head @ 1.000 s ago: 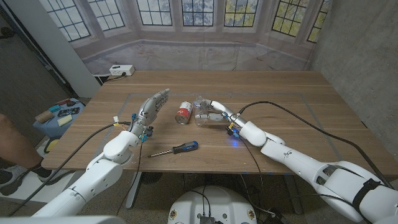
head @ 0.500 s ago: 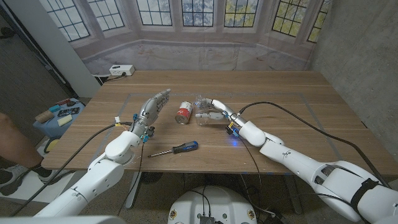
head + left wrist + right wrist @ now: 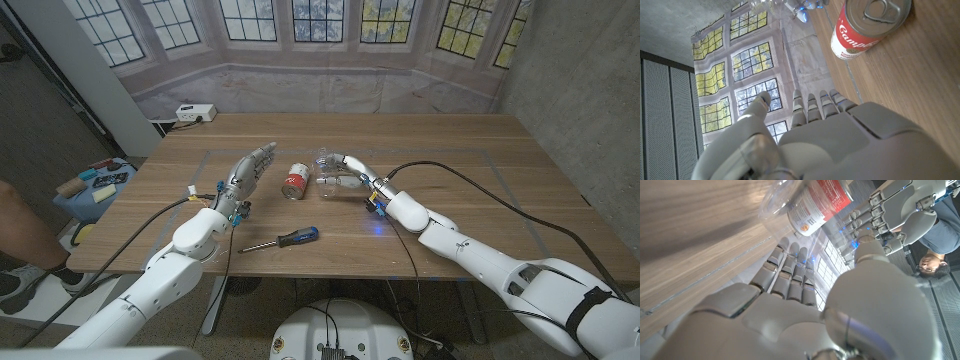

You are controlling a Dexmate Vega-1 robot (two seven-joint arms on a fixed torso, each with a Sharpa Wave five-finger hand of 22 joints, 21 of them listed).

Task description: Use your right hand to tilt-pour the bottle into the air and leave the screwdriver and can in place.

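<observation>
The red-and-white can is easy to see through the clear plastic bottle, so when I tilt the bottle, I should expect it to be empty.
A clear plastic bottle stands mid-table, just right of a red-and-white can. My right hand is at the bottle's right side, thumb and fingers around it, holding it. In the right wrist view my right hand has the bottle gripped between its thumb and fingers, and the can shows through the bottle. My left hand stands left of the can, holding nothing, fingers extended. The left wrist view has that hand short of the can. A blue-handled screwdriver lies near the front edge.
A white power box sits at the table's far left corner. A black cable runs over the right half. A person's leg and a stool with small items are left of the table. A person shows in the right wrist view.
My right hand has risen a little. The left hand, can and screwdriver have not moved.
</observation>
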